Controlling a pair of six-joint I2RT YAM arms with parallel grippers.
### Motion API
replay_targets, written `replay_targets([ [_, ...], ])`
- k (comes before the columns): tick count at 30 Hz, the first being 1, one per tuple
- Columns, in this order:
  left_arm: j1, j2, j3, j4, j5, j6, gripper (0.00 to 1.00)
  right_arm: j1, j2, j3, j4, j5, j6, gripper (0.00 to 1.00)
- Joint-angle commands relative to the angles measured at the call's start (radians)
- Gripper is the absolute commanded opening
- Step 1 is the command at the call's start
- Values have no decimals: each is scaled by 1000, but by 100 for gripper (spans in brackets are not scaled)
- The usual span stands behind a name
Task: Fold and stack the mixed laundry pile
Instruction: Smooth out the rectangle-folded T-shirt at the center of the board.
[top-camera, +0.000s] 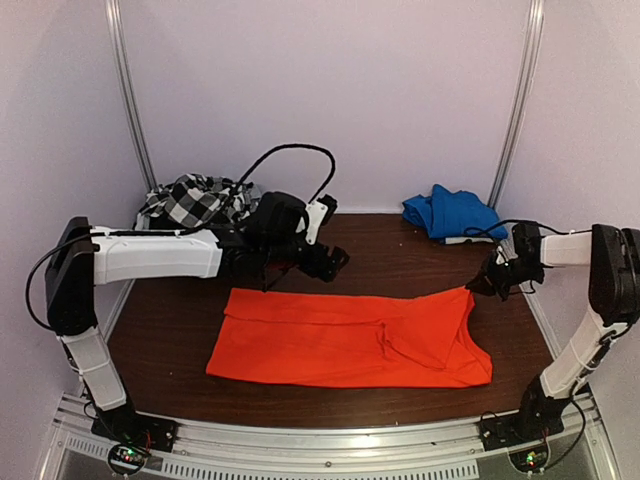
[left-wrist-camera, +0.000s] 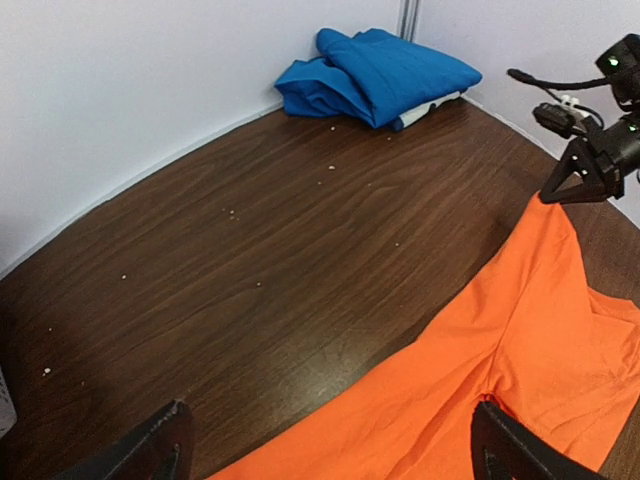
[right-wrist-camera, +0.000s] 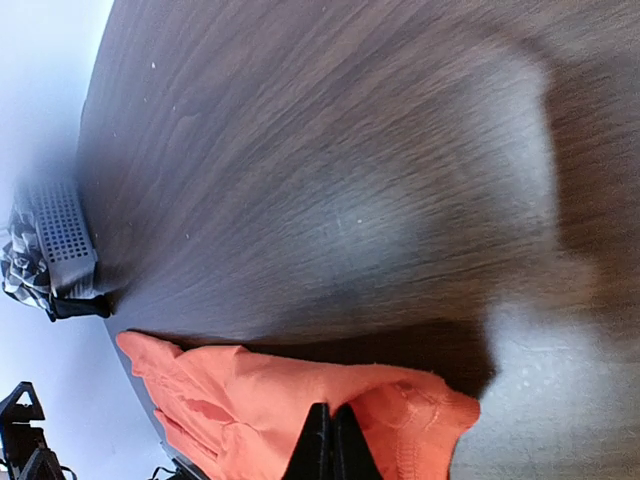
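Observation:
The orange-red garment's folded-in flap is bunched up at its inner end, so my left gripper and right gripper should straighten the flap's near edge before the next fold.
The orange-red garment lies spread flat in a long band across the middle of the table. My right gripper is shut on its far right corner, and the cloth bunches around the closed tips. In the left wrist view that corner peaks up to the right gripper. My left gripper hovers open over the garment's far edge, its fingers wide apart with nothing between them. The black-and-white checked garment sits heaped at the back left. A plain black garment is in view under the checked one.
A folded blue garment rests in the back right corner against the wall. A white slatted basket holds the checked cloth at the back left. White walls close three sides; a black cable loops above the left wrist.

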Motion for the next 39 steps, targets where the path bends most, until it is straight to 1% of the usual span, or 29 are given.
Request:
replay_targets([
  [1, 6, -14, -30, -14, -24, -55, 98, -53, -69, -70, 52, 52, -3, 0],
  [4, 19, -4, -36, -60, -44, -80, 98, -63, -71, -101, 74, 50, -4, 0],
  [6, 37, 1, -39, -88, -15, -85, 98, -63, -60, -111, 69, 40, -15, 0],
  [8, 40, 2, -42, -102, 12, -60, 98, -64, -57, -117, 49, 70, -37, 0],
  [10, 40, 7, -38, -120, 34, -28, 98, -68, -54, -115, 31, 105, -58, 7],
  [13, 40, 7, -46, -136, 57, -23, 98, -75, -55, -87, 0, 116, -78, 15],
  [15, 40, 3, -53, -137, 107, -32, 98, -75, -91, -48, -44, 130, -110, 31],
  [16, 40, 4, -55, -135, 164, -36, 98, -75, -116, -32, -71, 136, -126, 38],
  [17, 40, 9, -55, -133, 211, -48, 98, -75, -142, -17, -99, 138, -144, 42],
  [18, 40, 16, -57, -127, 259, -58, 98, -75, -169, -6, -127, 135, -161, 44],
  [19, 38, 28, -59, -119, 300, -70, 98, -74, -199, 1, -156, 129, -171, 44],
  [22, 20, 79, -36, -105, 412, -88, 96, -60, -283, -24, -196, 70, -164, 39],
  [27, -33, 194, 79, -126, 502, -123, 80, 17, -412, -154, -184, -12, -69, 35],
  [29, -47, 242, 125, -124, 532, -147, 74, 48, -447, -212, -172, -21, -35, 34],
  [32, -67, 313, 192, -139, 568, -176, 68, 85, -482, -277, -180, -36, -14, 32],
  [37, -84, 379, 247, -137, 596, -222, 61, 135, -538, -358, -194, -68, 27, 31],
  [39, -84, 393, 256, -121, 606, -244, 59, 188, -564, -404, -173, -87, 65, 30],
])
